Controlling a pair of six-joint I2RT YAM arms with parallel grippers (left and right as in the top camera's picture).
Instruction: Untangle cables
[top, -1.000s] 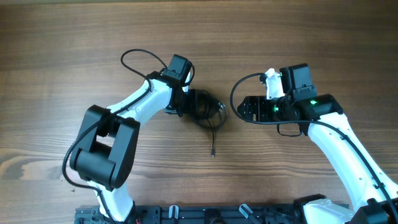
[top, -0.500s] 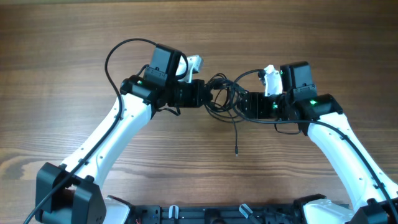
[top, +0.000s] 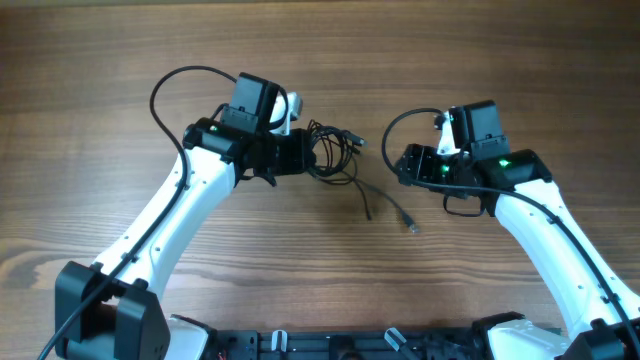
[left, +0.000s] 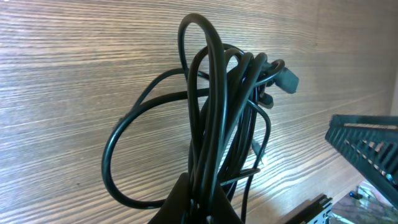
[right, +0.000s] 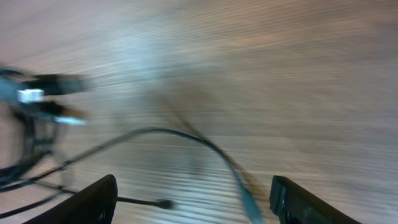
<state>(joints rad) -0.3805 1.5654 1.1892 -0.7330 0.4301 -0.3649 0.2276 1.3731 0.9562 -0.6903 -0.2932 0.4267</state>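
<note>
The robot's left gripper clamps the looped cords (top: 325, 155) together, so the right gripper should take the heap of cords (top: 354, 140) by its plug side and the left gripper should open.
The cables (top: 333, 152) are a bunch of thin black cords held just above the wooden table, near the centre. My left gripper (top: 305, 156) is shut on the cables, and in the left wrist view the looped cords (left: 217, 112) rise straight out of its closed jaws (left: 202, 208). Two loose strands trail down and right from the bunch, ending in small plugs (top: 412, 228). My right gripper (top: 400, 166) stands open to the right of the bunch, apart from it. In the blurred right wrist view one strand (right: 205, 146) runs between its spread fingers (right: 93, 199) without being gripped.
The wooden table (top: 500, 60) stretches all round both arms. Thick black wires (top: 165, 85) loop from each arm's own wrist. A dark rail (top: 330, 345) runs along the table's near edge.
Half a second ago both grippers met at the bunch in the middle. The right gripper has stayed nearly in place; over the last second the left has lifted the bunch, leaving two strands trailing.
</note>
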